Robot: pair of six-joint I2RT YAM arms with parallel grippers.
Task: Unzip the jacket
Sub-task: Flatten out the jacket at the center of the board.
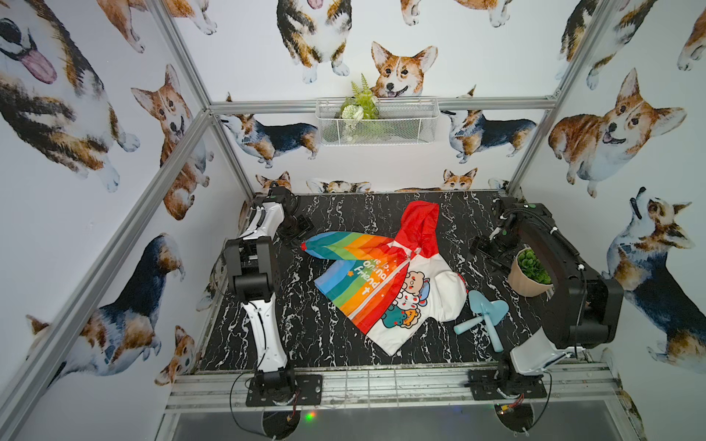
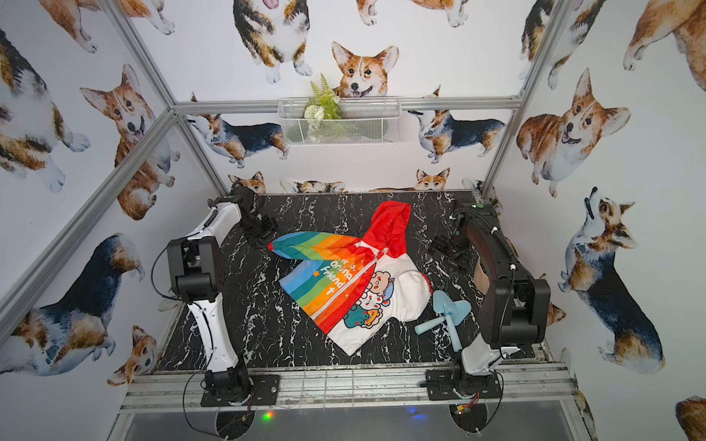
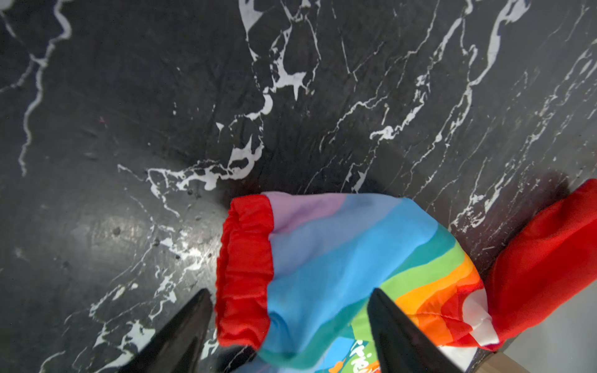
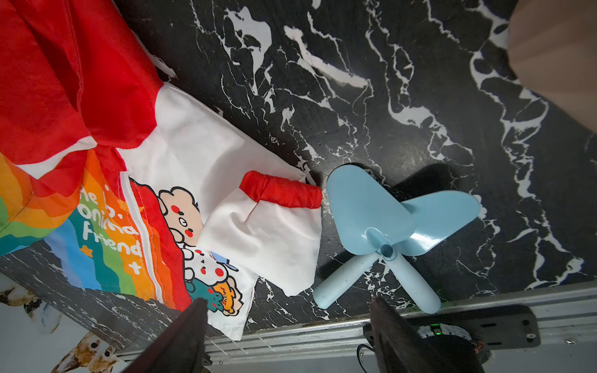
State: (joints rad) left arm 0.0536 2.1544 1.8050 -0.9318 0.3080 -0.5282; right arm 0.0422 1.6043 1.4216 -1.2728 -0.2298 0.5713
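Note:
The white sleeve point(image 1: 447, 295) is folded against the slanted jacket, so next my right gripper grabs its red cuff point(image 4: 281, 190) and pulls the sleeve out straight before I unzip the jacket.
The jacket point(image 1: 349, 284) lies flat and zipped in the middle of the black marble table point(image 1: 267, 324) in both top views, with its red hood point(image 1: 420, 225) toward the back. Its white zipper point(image 1: 386, 283) runs diagonally between the rainbow half and the white bear half point(image 2: 397, 282). My left gripper point(image 3: 290, 290) hovers open at the end of the rainbow sleeve. The red cuff point(image 3: 245, 268) lies between its fingers. My right gripper point(image 4: 289, 300) is open and empty, off the jacket's right side near the shoulder point(image 1: 482, 246).
Two light blue toy shovels point(image 1: 483, 313) lie crossed just right of the jacket's white sleeve point(image 4: 268, 232). A potted plant point(image 1: 529, 273) stands at the right edge under my right arm. A wire basket point(image 1: 376, 122) hangs on the back wall. A metal rail point(image 1: 382, 382) borders the front.

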